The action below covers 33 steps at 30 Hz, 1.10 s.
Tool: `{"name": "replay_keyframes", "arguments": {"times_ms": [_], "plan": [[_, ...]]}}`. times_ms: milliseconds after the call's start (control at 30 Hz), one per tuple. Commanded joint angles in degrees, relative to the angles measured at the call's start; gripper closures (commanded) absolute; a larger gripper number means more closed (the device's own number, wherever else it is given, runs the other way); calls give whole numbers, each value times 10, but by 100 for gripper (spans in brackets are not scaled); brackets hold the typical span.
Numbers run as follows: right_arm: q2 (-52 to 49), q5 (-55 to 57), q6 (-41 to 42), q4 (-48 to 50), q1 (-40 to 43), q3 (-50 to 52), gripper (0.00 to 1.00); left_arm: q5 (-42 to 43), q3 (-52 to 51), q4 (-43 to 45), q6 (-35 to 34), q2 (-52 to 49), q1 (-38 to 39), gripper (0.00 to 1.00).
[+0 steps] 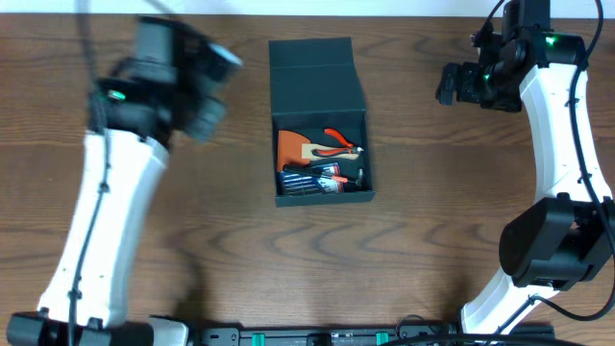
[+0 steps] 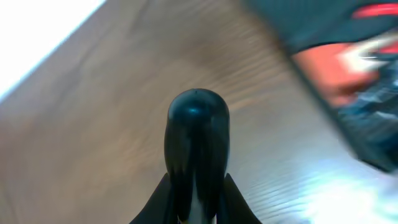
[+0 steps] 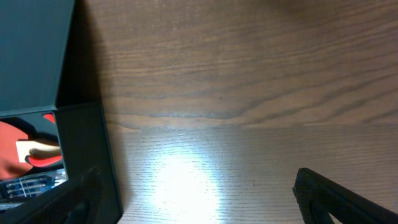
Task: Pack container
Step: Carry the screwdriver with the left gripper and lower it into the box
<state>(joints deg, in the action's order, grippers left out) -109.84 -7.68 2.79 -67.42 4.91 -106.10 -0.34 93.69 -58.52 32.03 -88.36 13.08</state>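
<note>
My left gripper is carrying the black object; with the lid folded open (image 1: 313,75) and free space beside the red-handled pliers (image 1: 307,128), I should continue there and release it inside.
The dark teal container (image 1: 321,111) sits at the table's middle with its flap lid (image 1: 312,62) folded open behind it. Inside lie an orange tool (image 1: 291,147), red-handled pliers (image 1: 338,140) and dark packaged items. My left gripper (image 1: 207,94), blurred by motion, is up to the container's left. In the left wrist view it (image 2: 198,196) is shut on a black rounded object (image 2: 198,143), with the container (image 2: 348,68) at upper right. My right gripper (image 1: 450,85) is open and empty to the container's right; its wrist view (image 3: 193,186) shows the container's wall (image 3: 93,155) at left.
The brown wooden table (image 1: 192,231) surrounds the container. A black rail runs along the front edge (image 1: 317,336). The right arm's base (image 1: 548,250) stands at the lower right, and the left arm's white link (image 1: 106,221) crosses the left side.
</note>
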Motion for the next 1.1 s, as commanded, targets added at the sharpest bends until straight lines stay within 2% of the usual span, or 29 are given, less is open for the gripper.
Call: {"name": "replay_keyframes", "arguments": {"times_ms": [0, 167, 300, 567, 767, 1000, 1033, 1067], "plan": [[0, 3, -2, 4, -1, 3, 1, 0, 0, -4, 73, -15, 92, 94], [0, 0, 4, 6, -1, 3, 1, 0, -1, -1, 176, -69, 204, 94], [0, -1, 4, 6, -1, 3, 1, -1, -1, 11, 227, -134, 249, 94], [0, -1, 4, 6, -1, 3, 1, -6, -1, 61, 290, -258, 258, 94], [0, -1, 4, 6, -1, 3, 1, -10, -1, 123, 311, -293, 253, 93], [0, -1, 4, 5, -2, 3, 1, -10, -1, 167, 309, -306, 234, 68], [0, -1, 4, 6, -2, 3, 1, -14, -1, 168, 308, -305, 232, 62], [0, -1, 4, 6, -2, 3, 1, -26, -1, 170, 295, -303, 229, 46]]}}
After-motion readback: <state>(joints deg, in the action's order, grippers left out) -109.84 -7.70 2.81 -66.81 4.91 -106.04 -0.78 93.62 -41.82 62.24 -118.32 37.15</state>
